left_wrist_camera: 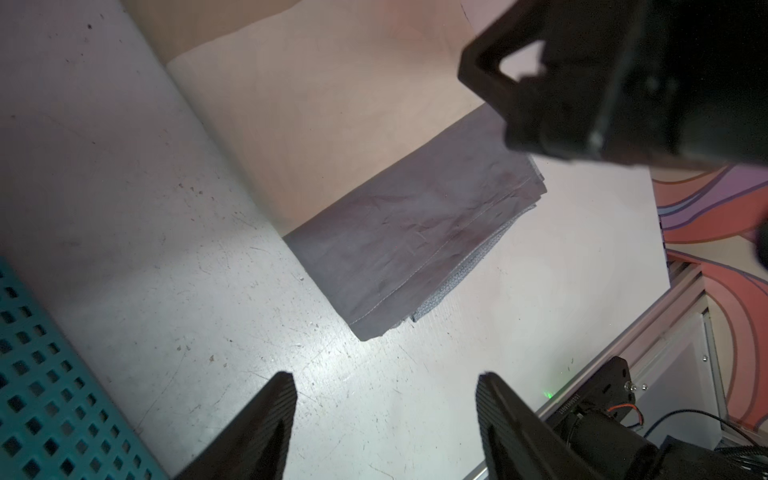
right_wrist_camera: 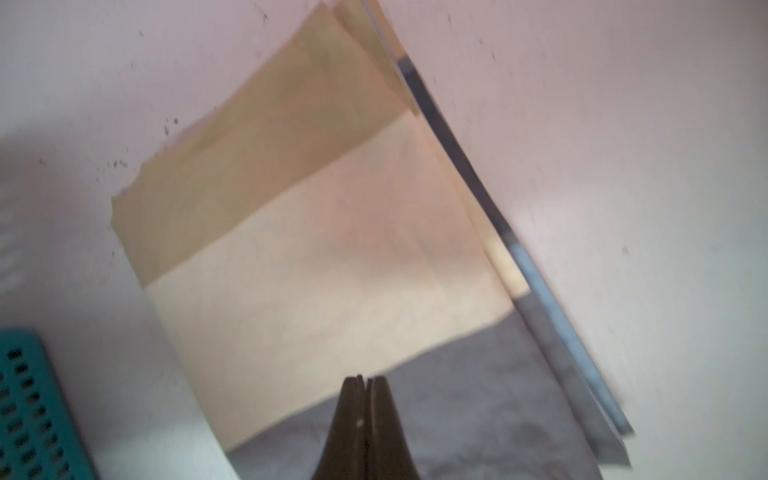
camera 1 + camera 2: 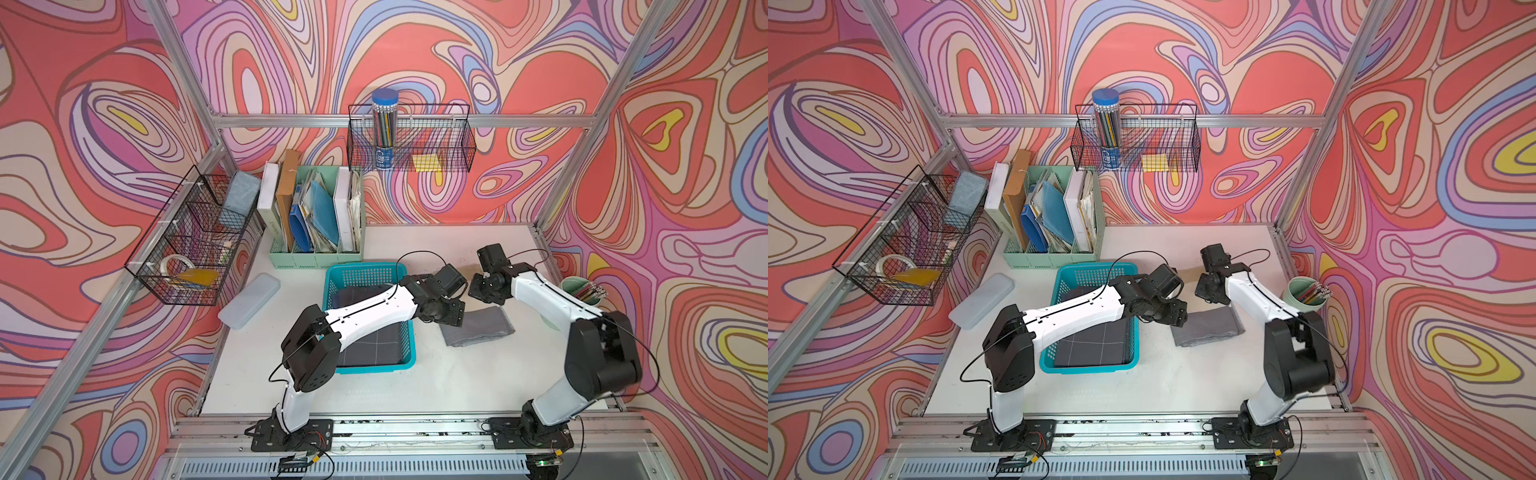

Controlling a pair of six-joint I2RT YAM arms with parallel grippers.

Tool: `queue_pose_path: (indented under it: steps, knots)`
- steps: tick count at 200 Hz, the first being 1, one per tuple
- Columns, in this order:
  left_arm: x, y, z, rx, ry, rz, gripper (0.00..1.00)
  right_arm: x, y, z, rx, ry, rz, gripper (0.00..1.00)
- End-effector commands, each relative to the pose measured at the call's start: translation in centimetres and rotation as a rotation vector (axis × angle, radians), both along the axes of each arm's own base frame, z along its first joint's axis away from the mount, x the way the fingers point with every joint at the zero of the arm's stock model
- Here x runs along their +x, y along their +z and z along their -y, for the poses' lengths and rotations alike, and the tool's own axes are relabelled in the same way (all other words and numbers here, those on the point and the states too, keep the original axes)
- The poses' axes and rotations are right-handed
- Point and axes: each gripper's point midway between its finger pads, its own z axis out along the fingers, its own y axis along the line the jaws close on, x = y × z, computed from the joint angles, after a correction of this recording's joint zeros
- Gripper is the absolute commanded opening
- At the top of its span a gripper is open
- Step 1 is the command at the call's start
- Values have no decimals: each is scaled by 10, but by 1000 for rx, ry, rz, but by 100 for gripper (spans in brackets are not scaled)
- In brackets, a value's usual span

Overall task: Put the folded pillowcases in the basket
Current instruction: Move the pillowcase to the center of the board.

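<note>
The pillowcase [image 3: 478,327] is lying at a slant next to the basket, so next my right gripper presses it and pulls it closer and straight before my left gripper grabs its side edge [image 3: 443,334].
The folded pillowcase [image 3: 478,326] [image 3: 1208,326] is grey, cream and tan and lies flat on the white table, right of the basket [image 3: 374,368] [image 3: 1088,368]. In the left wrist view its stitched hem [image 1: 415,241] faces the camera. My left gripper [image 1: 386,380] [image 3: 448,318] hangs open over bare table between the basket's wall [image 1: 50,395] and the pillowcase, with nothing between its fingers. My right gripper [image 2: 365,378] [image 3: 484,291] is shut and empty, hovering over the pillowcase's middle [image 2: 478,395].
A dark grid-lined cloth [image 3: 374,345] lies in the basket. The pillowcase also has a cream band and a tan band [image 2: 332,270] behind the grey. Also here: a mint file organiser [image 3: 318,249], black wire baskets [image 3: 195,249] [image 3: 409,141], a clear plastic case [image 3: 249,301] and a pencil cup [image 3: 582,291].
</note>
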Motion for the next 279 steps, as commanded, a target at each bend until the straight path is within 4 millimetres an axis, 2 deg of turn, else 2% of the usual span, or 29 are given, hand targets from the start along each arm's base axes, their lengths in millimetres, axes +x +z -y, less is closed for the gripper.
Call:
queue_pose_path:
  steps: [1,24,52,75,78,88,123,161,192,232,257,279]
  knots:
    - [4,7,-12,26,1,24,74,11,-47,2,-16,10,-97,0]
    - [6,2,-22,23,19,6,74,2,-72,4,1,-15,-136,0]
    - [8,-6,-23,0,35,-13,74,-38,-90,10,6,-40,-196,0]
    - [8,-18,-11,-11,25,-64,73,-63,-88,20,-10,-55,-205,0]
    - [8,-20,-9,-11,25,-69,73,-63,-81,20,-10,-55,-184,0]
    - [9,-26,-5,-8,26,-89,73,-67,-75,23,-17,-54,-175,0]
    - [8,-39,5,-18,33,-128,73,-67,-52,34,-76,-48,-144,0]
    - [-3,-53,13,30,-12,-150,73,-58,-39,46,-105,-51,-118,0]
    - [-5,-66,2,131,-4,-161,73,-57,-28,58,-92,-75,-89,0]
    - [-4,-72,-13,195,46,-154,74,-57,-26,62,-96,-82,-91,0]
    - [-5,-80,-14,206,62,-166,75,-54,-25,58,-73,-76,-85,0]
    - [-1,-87,-5,166,56,-148,75,-55,-23,57,-66,-71,-82,0]
